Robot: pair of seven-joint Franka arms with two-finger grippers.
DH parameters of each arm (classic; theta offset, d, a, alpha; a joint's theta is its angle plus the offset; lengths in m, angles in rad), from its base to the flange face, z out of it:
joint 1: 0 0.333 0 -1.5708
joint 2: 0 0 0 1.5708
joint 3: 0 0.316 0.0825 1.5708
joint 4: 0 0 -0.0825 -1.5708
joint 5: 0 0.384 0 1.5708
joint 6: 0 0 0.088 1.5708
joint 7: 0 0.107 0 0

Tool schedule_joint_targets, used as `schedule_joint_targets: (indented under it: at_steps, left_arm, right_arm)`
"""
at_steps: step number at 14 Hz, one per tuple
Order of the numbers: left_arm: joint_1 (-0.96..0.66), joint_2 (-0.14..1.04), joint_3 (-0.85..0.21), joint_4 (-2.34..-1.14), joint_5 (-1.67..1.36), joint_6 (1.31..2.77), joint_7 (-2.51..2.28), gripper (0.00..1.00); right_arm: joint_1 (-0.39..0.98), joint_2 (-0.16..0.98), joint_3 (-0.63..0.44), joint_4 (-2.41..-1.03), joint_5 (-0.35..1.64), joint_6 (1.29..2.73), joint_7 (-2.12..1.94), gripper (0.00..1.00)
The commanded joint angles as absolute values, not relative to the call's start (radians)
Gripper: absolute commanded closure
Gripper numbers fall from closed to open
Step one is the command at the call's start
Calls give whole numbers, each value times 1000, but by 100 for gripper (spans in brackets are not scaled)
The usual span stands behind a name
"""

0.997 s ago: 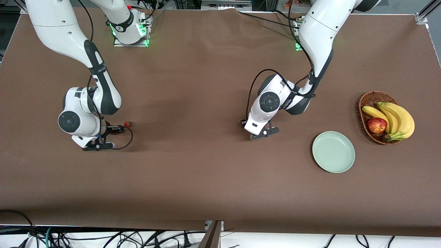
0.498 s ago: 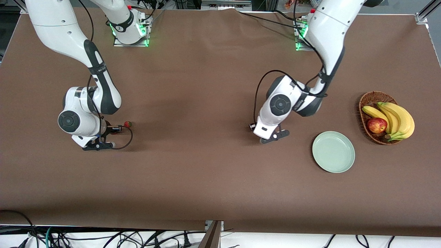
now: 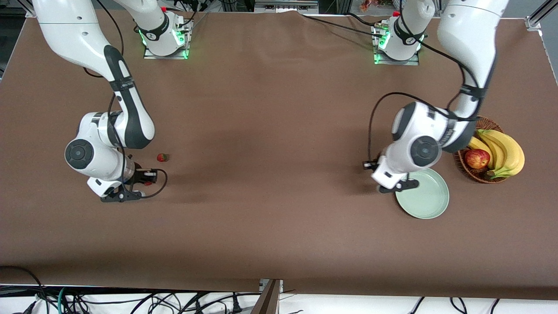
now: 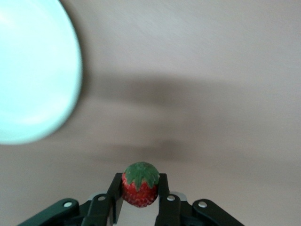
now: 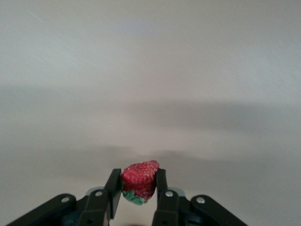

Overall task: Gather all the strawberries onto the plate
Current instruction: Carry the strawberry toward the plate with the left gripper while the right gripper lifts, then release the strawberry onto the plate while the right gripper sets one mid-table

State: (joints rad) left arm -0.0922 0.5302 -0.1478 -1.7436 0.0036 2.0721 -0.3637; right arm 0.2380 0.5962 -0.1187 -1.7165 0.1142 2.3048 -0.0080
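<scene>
The strawberry in my right gripper [image 3: 147,183] is a long way from the plate. My right gripper should put it down midway [image 3: 316,150] so that my left gripper can carry it over.
My left gripper [image 3: 393,186] is shut on a strawberry [image 4: 139,184] and hangs over the rim of the pale mint-green plate [image 3: 429,201] on the side toward the right arm. The plate also shows in the left wrist view [image 4: 33,70]. My right gripper [image 3: 146,179] is shut on a second strawberry [image 5: 139,181], low over the brown table near the right arm's end. A third strawberry [image 3: 162,157] lies on the table beside my right gripper, a little farther from the front camera. The plate holds nothing.
A brown wicker basket [image 3: 463,126] with bananas [image 3: 505,150] and a red-yellow apple [image 3: 477,158] stands just past the plate at the left arm's end. The brown cloth covers the whole table.
My left arm has swung from mid-table to the plate's rim, carrying its strawberry. My right gripper has drawn a little nearer the front camera, away from the strawberry on the table.
</scene>
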Motion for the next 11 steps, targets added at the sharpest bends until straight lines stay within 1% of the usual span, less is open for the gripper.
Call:
schedule_joint_targets:
  at_steps: [1,4,6,7,10,11]
  left_arm:
    - [-13,522,-155,-1753,44,2057,-186,92]
    - [57,548,-156,-1753,254,2068,-56,92]
    - [67,571,-156,-1753,276,2095,6,91]
    - [80,583,-156,-1755,275,2109,37,88]
    - [116,617,-156,-1755,275,2158,173,88]
    - [120,620,-156,-1755,275,2161,204,85]
  right_arm:
    - [299,687,-75,-1585,129,2293,173,80]
    - [444,762,-75,-1478,127,2298,452,80]
    - [550,825,-75,-1370,127,2299,646,80]
    - [599,857,-75,-1318,127,2306,731,80]
    - [727,940,-75,-1177,127,2312,917,79]
    - [761,960,-71,-1149,129,2341,963,79]
